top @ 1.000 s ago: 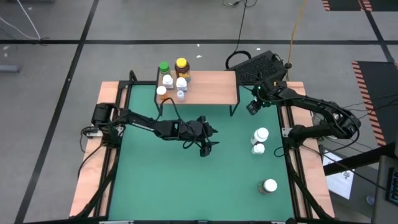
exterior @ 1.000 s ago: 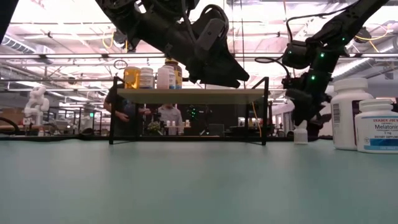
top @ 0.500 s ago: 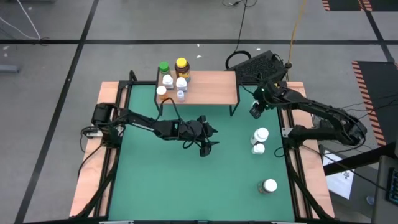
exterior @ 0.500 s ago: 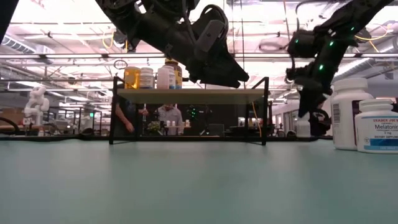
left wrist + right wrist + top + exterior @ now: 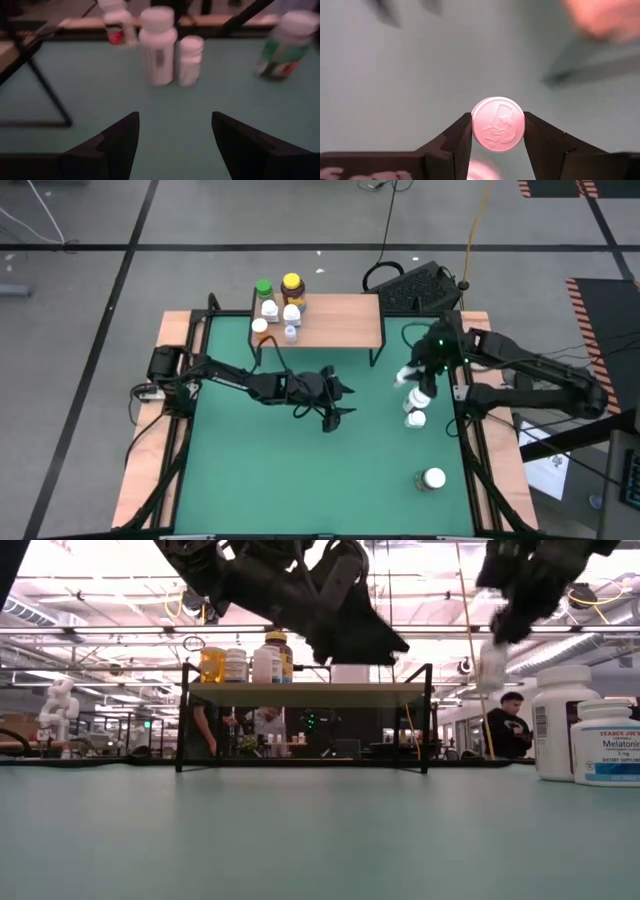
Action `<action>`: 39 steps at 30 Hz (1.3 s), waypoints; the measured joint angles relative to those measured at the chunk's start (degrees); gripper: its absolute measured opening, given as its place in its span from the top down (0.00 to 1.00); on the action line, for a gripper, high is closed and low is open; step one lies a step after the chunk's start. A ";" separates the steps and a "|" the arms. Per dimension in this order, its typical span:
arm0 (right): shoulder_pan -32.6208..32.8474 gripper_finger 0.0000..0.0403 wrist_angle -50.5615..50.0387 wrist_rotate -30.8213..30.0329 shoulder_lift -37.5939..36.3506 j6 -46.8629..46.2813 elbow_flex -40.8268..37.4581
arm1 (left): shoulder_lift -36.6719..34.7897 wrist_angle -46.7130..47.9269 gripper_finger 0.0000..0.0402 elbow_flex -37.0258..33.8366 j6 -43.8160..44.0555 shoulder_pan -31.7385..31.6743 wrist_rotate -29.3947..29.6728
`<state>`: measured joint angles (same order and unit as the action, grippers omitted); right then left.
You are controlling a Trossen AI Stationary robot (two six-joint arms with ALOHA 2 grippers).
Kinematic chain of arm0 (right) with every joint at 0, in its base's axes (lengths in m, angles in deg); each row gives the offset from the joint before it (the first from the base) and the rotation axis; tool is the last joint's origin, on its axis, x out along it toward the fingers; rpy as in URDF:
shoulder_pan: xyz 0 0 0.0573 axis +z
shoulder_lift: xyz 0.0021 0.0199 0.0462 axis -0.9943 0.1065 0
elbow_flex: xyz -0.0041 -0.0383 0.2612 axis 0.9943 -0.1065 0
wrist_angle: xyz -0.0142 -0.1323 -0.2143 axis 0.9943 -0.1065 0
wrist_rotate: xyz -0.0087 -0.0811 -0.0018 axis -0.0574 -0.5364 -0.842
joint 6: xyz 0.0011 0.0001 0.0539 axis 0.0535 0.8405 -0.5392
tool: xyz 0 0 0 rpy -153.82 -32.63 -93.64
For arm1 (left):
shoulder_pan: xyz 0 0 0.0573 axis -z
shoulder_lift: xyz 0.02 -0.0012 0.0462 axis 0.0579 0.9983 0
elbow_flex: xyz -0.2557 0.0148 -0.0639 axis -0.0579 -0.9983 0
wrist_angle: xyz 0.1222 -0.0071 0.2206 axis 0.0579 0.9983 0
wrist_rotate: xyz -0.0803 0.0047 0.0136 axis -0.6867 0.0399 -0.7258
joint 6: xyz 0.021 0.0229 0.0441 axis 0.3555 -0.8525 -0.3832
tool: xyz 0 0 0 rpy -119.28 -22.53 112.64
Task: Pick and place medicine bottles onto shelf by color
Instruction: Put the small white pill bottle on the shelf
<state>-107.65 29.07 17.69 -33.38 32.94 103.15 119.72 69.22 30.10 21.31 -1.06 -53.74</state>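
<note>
The small white bottle (image 5: pixel 404 374) is held by its cap in my right gripper, far from the shelf's filled end, so I should pass the bottle to my left gripper.
My right gripper (image 5: pixel 414 371) is shut on a small white bottle (image 5: pixel 491 665) and holds it in the air over the right part of the green mat, just right of the shelf (image 5: pixel 335 319). The bottle's round cap (image 5: pixel 498 124) shows between the fingers in the right wrist view. My left gripper (image 5: pixel 337 396) hovers open and empty over the middle of the mat. Several bottles stand at the shelf's left end, among them a green-capped one (image 5: pixel 263 287) and an amber one with a yellow cap (image 5: pixel 291 284). My right gripper pinches the small white bottle at its cap (image 5: pixel 498 124) between its two fingers (image 5: pixel 461 137). The fingers come from above and point down. The bottle hangs upright below them (image 5: pixel 491 665), lifted clear of the mat.
Two white bottles (image 5: pixel 418 395) (image 5: pixel 414 418) stand on the mat just below the right gripper. A white-lidded bottle with a green label (image 5: pixel 433 478) stands near the front right. The shelf's right half (image 5: pixel 350 315) is bare. A wooden frame (image 5: pixel 180 330) borders the mat. People show beyond the table (image 5: pixel 510 725).
My right gripper has risen from the mat beside the shelf's right leg and come a little toward the near edge. It has taken the small white bottle with it. The bottle stood on the mat a second ago and now hangs clear of it, upright.
</note>
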 joint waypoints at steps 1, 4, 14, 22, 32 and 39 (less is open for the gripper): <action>2.18 0.63 2.03 2.11 0.02 -0.14 0.00 | 0.00 -1.24 0.37 0.00 -0.02 -0.24 -1.90; 10.16 0.63 8.42 4.08 1.87 0.53 0.02 | 0.00 -4.97 0.37 0.00 -0.01 -0.54 -9.07; 28.07 0.63 27.66 4.25 12.52 5.31 0.01 | 0.00 -5.05 0.37 0.00 5.03 -0.83 -14.92; 29.19 0.63 31.59 3.88 16.68 9.69 1.99 | 0.00 -5.76 0.28 0.00 7.87 -0.71 -26.78; 29.19 0.63 34.71 3.73 20.84 17.17 4.37 | 0.00 -7.04 0.20 0.00 4.69 -0.26 -27.63; 29.19 0.63 37.08 3.75 20.81 19.48 4.39 | 0.00 -7.68 0.42 0.00 4.96 -0.20 -28.21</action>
<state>-78.46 66.15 21.44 -12.57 52.42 107.55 119.72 61.55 30.10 26.27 -1.26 -81.95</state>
